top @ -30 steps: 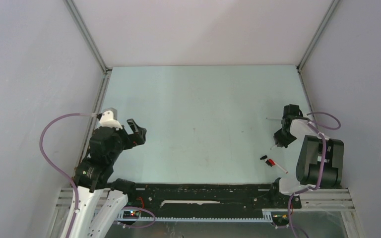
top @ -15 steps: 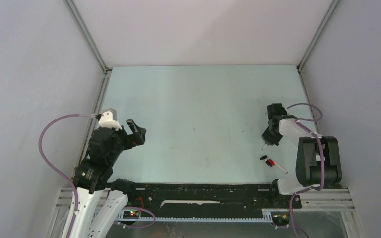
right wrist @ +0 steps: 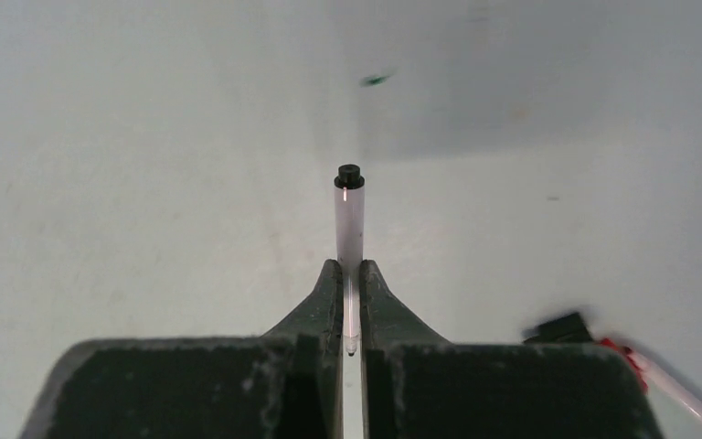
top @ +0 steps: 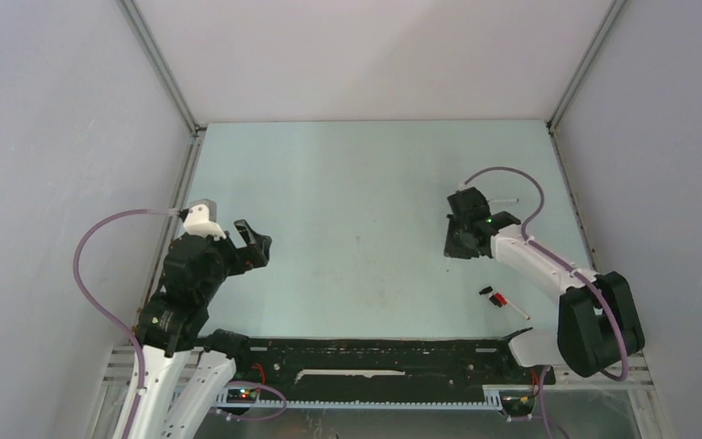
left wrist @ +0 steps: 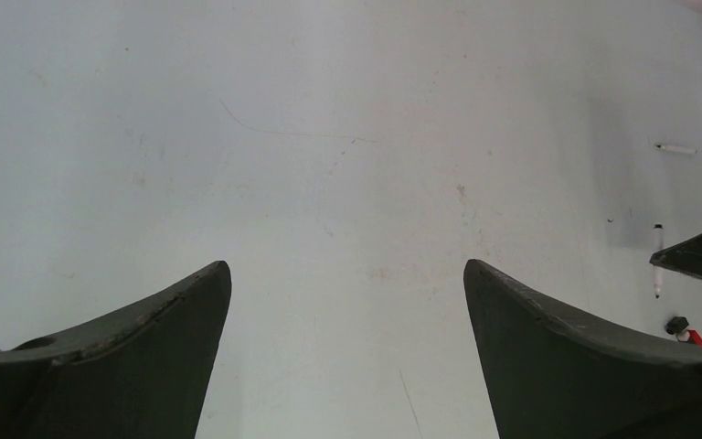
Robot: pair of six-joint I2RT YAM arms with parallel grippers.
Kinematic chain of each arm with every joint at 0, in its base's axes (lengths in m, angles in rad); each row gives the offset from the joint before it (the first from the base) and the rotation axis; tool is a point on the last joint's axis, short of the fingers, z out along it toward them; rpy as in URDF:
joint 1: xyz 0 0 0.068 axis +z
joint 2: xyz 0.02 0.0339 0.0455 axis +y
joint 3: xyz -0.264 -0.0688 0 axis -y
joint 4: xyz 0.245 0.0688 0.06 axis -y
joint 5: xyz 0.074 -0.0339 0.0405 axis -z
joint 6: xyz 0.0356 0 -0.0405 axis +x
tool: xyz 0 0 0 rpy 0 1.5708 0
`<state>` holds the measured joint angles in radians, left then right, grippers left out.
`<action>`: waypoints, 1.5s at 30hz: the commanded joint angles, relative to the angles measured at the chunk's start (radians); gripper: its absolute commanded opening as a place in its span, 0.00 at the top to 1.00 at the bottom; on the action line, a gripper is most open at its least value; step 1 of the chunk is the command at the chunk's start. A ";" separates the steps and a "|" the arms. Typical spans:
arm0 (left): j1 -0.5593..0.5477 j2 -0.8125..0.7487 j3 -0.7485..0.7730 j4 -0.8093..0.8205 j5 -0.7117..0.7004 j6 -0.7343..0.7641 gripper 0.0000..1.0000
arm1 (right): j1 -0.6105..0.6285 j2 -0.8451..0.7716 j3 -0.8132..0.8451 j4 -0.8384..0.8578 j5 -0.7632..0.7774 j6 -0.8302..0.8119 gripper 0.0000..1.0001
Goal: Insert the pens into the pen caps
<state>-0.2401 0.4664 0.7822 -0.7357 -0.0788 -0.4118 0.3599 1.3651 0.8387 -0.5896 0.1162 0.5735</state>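
The white pen's black end point(right wrist: 349, 176) is free past my right gripper's fingers, so my left gripper keeps going toward that end point(left wrist: 658, 227), open, and closes there.
My right gripper point(right wrist: 350, 267) is shut on a thin white pen point(right wrist: 349, 219). The pen sticks out forward past the fingertips, a small black end point(right wrist: 349, 176) away from me and its writing tip between the fingers. In the top view this gripper point(top: 462, 242) hangs over the table right of the middle. A loose black pen cap point(top: 485, 291) lies beside a red-and-white pen point(top: 512, 305) near the front right. Both also show in the right wrist view, cap point(right wrist: 562, 326) and pen point(right wrist: 667, 375). Another white pen point(top: 504, 198) lies at the back right. My left gripper point(top: 251, 242) is open and empty at the left.
Grey walls close the table point(top: 356, 183) in on the left, back and right. A black rail point(top: 366, 352) runs along the front edge between the arm bases. Purple cables point(top: 91, 274) loop off both arms. The left wrist view looks across bare table point(left wrist: 329, 137) toward the pens.
My right gripper has swung left, away from the right wall toward the table's middle, with the white pen in it. The left arm has not moved.
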 commanded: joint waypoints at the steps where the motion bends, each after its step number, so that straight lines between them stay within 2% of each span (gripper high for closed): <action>1: -0.007 0.011 -0.025 0.053 0.053 0.031 0.00 | 0.118 -0.066 0.032 0.076 -0.098 -0.116 1.00; 6: -0.007 -0.010 -0.091 0.190 0.219 0.038 0.05 | 0.147 -0.121 0.057 0.118 -0.317 -0.112 1.00; 9: -0.008 -0.017 -0.122 0.260 0.238 -0.025 0.05 | 0.163 -0.160 0.075 0.106 -0.347 -0.108 1.00; 13: -0.023 -0.018 -0.202 0.440 0.267 -0.158 0.07 | 0.180 -0.209 0.064 0.116 -0.376 -0.121 1.00; 16: -0.052 0.019 -0.218 0.515 0.219 -0.235 0.07 | 0.211 -0.242 0.039 0.149 -0.365 -0.142 1.00; 20: -0.106 0.145 -0.207 0.624 0.282 -0.346 0.13 | 0.275 -0.273 -0.003 0.234 -0.349 -0.193 1.00; 26: -0.307 0.328 -0.132 0.724 0.302 -0.325 0.14 | 0.385 -0.288 -0.006 0.311 -0.305 -0.250 1.00; 28: -0.343 0.382 -0.116 0.730 0.328 -0.339 0.18 | 0.419 -0.298 -0.007 0.330 -0.286 -0.263 1.00; 30: -0.375 0.434 -0.116 0.806 0.354 -0.372 0.21 | 0.453 -0.302 -0.006 0.346 -0.267 -0.268 1.00; 37: -0.444 0.486 -0.144 0.961 0.378 -0.443 0.28 | 0.517 -0.310 -0.006 0.361 -0.236 -0.279 1.00; 45: -0.473 0.521 -0.152 1.006 0.374 -0.477 0.36 | 0.566 -0.313 0.003 0.376 -0.218 -0.289 1.00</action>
<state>-0.7006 0.9668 0.5930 0.1970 0.2752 -0.8570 0.9047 1.0725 0.8299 -0.2638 -0.1299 0.3046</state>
